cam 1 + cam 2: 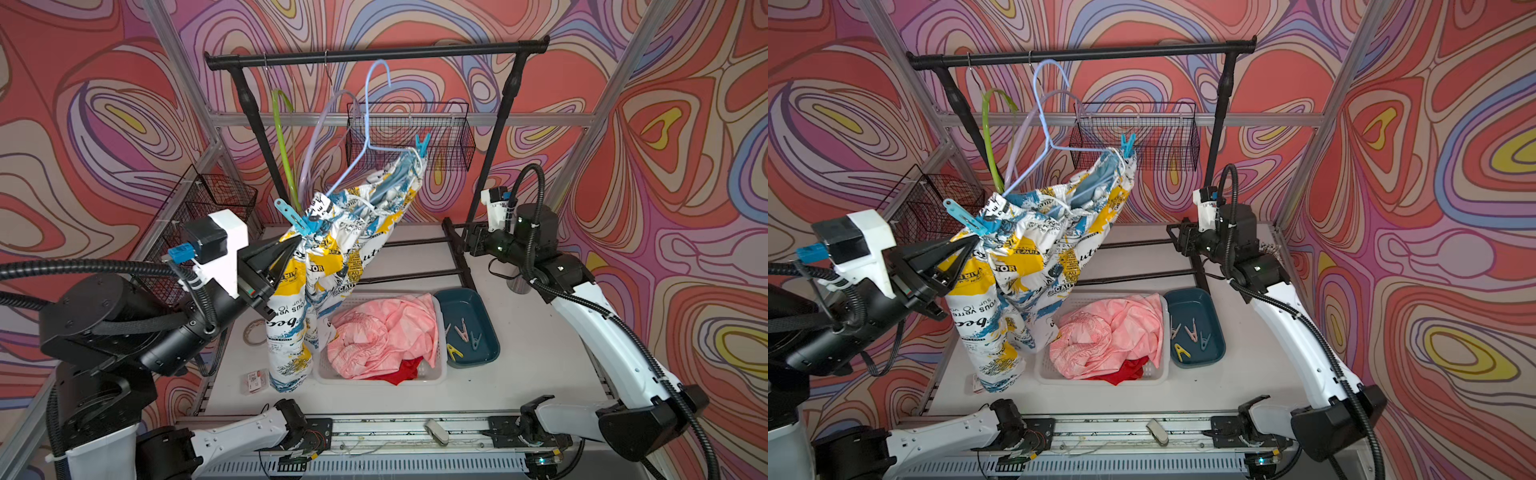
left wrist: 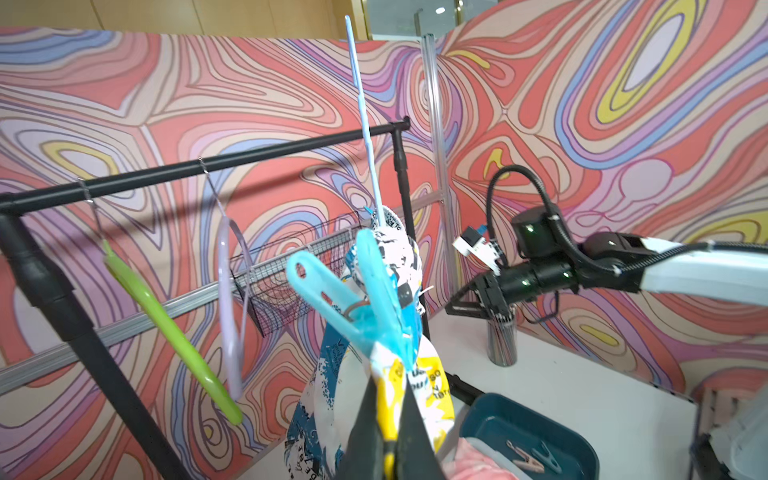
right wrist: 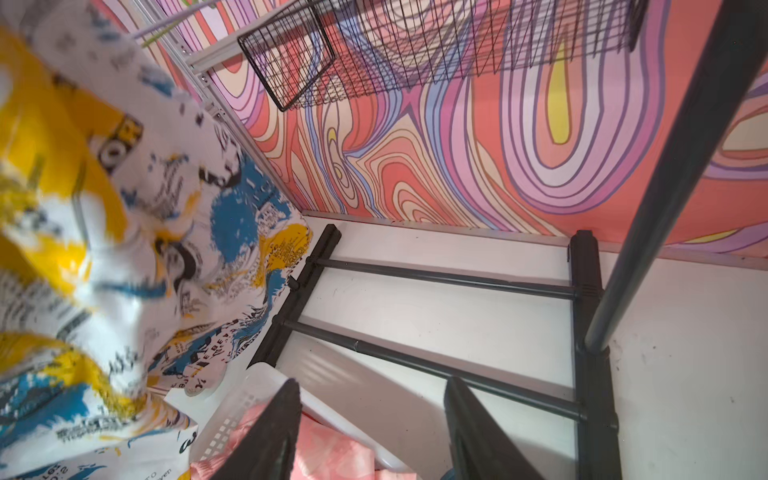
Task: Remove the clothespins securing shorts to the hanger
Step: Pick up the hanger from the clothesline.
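Observation:
I should bring the shorts across with my left gripper for my right gripper to take below that clothespin [image 1: 405, 190], as the shorts' teal-clothespin end [image 1: 417, 157] slants up beyond my right gripper.
The newspaper-print shorts [image 1: 332, 257] hang from a tilted light blue hanger [image 1: 370, 124], whose hook sits above the rail. A light blue clothespin [image 1: 291, 216] [image 2: 353, 303] clips the lower waistband corner. A teal one [image 1: 422, 145] clips the upper end. Just below the light blue clothespin, my left gripper [image 1: 291, 249] [image 2: 388, 399] is shut on the shorts' yellow-and-white cloth. Apart from the cloth, my right gripper [image 1: 469, 245] [image 3: 372, 399] stands open and empty by the rack's right foot. Pink shorts [image 1: 386, 332] and red shorts [image 1: 409, 370] lie in the white basket [image 1: 365, 297].
A teal tray [image 1: 461, 303] right of the basket holds yellow [image 1: 454, 352], pink [image 1: 461, 330] and teal-grey [image 1: 476, 340] clothespins. The black rack rail [image 1: 374, 52] carries a green hanger [image 1: 282, 137] and a lilac hanger [image 1: 320, 137]. Wire baskets [image 1: 409, 137] [image 1: 208, 208] hang behind and left. A tape roll [image 1: 253, 332] lies on the table.

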`<state>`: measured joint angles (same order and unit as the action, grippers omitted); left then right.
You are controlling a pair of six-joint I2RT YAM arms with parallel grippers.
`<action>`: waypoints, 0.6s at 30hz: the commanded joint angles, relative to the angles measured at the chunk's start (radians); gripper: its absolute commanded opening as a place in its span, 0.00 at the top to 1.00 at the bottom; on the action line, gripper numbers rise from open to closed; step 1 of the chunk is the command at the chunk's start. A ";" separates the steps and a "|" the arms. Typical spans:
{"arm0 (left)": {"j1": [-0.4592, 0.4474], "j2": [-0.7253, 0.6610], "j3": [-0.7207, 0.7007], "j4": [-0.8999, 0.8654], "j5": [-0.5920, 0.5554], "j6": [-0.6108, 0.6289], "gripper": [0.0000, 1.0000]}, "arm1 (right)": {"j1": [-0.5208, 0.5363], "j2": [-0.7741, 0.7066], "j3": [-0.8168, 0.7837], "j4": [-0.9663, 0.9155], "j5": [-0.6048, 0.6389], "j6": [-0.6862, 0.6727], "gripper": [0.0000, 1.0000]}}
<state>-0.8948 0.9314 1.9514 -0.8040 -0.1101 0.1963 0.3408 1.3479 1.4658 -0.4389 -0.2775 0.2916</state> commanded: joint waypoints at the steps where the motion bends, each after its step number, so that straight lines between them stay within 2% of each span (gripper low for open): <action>1: 0.002 -0.048 0.000 0.026 0.107 0.032 1.00 | -0.005 0.105 0.058 0.023 -0.014 0.056 0.49; 3: 0.003 -0.056 -0.003 0.040 0.116 0.032 1.00 | -0.005 0.157 0.068 0.045 0.008 0.082 0.52; 7: 0.003 -0.068 0.000 0.063 0.161 0.032 1.00 | -0.005 0.218 0.054 0.121 0.033 0.108 0.54; 10: 0.003 -0.051 -0.002 0.060 0.182 0.047 1.00 | -0.005 0.246 0.060 0.170 -0.055 0.152 0.57; 13: 0.003 -0.027 -0.069 0.104 0.211 0.056 1.00 | -0.001 0.223 0.028 0.224 -0.180 0.231 0.60; 18: 0.003 -0.017 -0.217 0.290 0.270 0.056 1.00 | 0.034 0.103 -0.027 0.183 -0.242 0.252 0.60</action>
<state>-0.8948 0.8909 1.7798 -0.6975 0.1059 0.2337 0.3511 1.5356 1.4532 -0.2775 -0.4385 0.5014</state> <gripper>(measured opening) 0.061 0.395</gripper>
